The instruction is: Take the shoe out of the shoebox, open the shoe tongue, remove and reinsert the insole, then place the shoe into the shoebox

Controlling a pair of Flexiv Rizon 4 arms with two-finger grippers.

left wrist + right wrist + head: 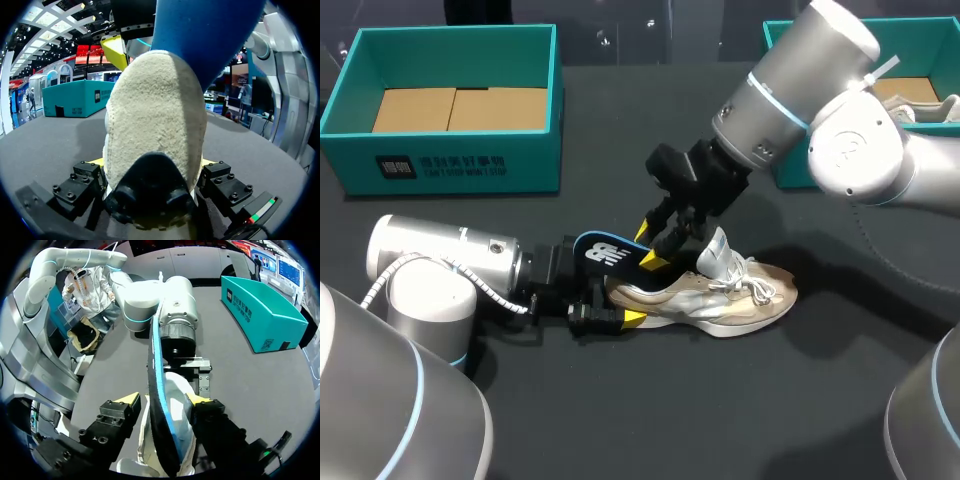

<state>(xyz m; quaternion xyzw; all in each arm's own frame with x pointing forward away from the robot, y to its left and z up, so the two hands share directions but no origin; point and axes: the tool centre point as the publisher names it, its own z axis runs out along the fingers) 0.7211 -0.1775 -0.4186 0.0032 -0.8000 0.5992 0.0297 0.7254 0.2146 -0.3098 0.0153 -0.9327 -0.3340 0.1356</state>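
Observation:
The insole's loose end (592, 244) sticks straight out of the shoe's heel opening, so I expect the insole to slide out in one piece and hold its shape when I pull.
A beige and silver shoe (730, 297) stands on its sole on the dark table, toe to the right. My left gripper (615, 297) comes in low from the left and is shut on its heel (155, 125), a finger on each side. A blue and black insole (607, 251) sticks out of the heel opening, up and to the left. My right gripper (665, 250) hangs over the shoe's collar, open. In the right wrist view the insole (159, 390) runs edge-on between its spread fingers, touching neither. One left fingertip (115, 52) shows beside the heel.
A teal shoebox (450, 160) with cardboard inside stands at the back left. A second teal box (788, 170) at the back right holds another shoe (920, 100) and sits partly behind my right arm. Bare table lies in front of the shoe.

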